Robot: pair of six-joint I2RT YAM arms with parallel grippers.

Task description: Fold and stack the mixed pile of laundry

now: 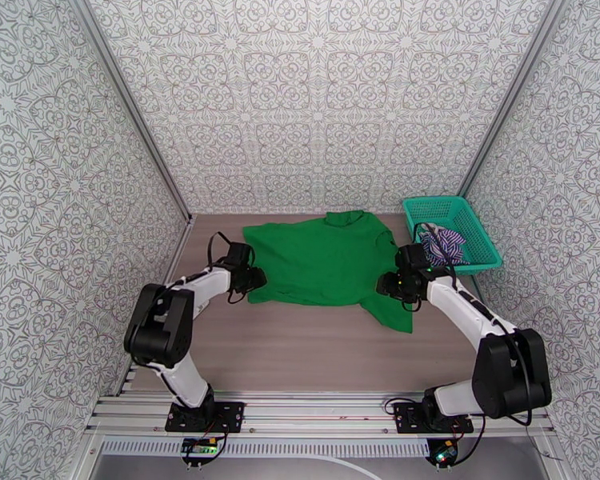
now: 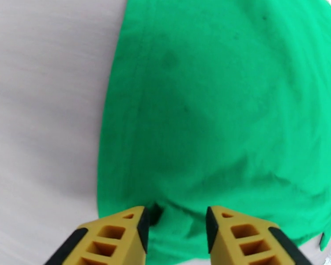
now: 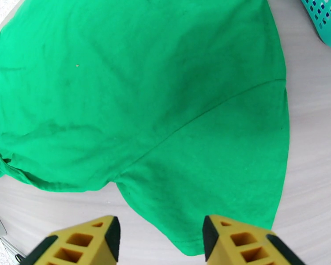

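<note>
The green cloth's near corner lies crumpled at my left gripper, so that gripper should grasp the near hem and pull it toward me before I fold.
The green cloth lies spread flat on the table, its collar at the far edge. My left gripper sits low at the cloth's near left corner. In the left wrist view the left gripper stands with its jaws apart and a rumpled edge of the green cloth between them. My right gripper is at the cloth's right sleeve. In the right wrist view the right gripper is open, with the sleeve tip of the green cloth reaching between the fingers. The striped shirt lies bunched in the basket.
A teal mesh basket stands at the back right, close behind the right arm; its corner shows in the right wrist view. Patterned walls close in the left, right and far sides. Bare wooden tabletop lies between the cloth and the arm bases.
</note>
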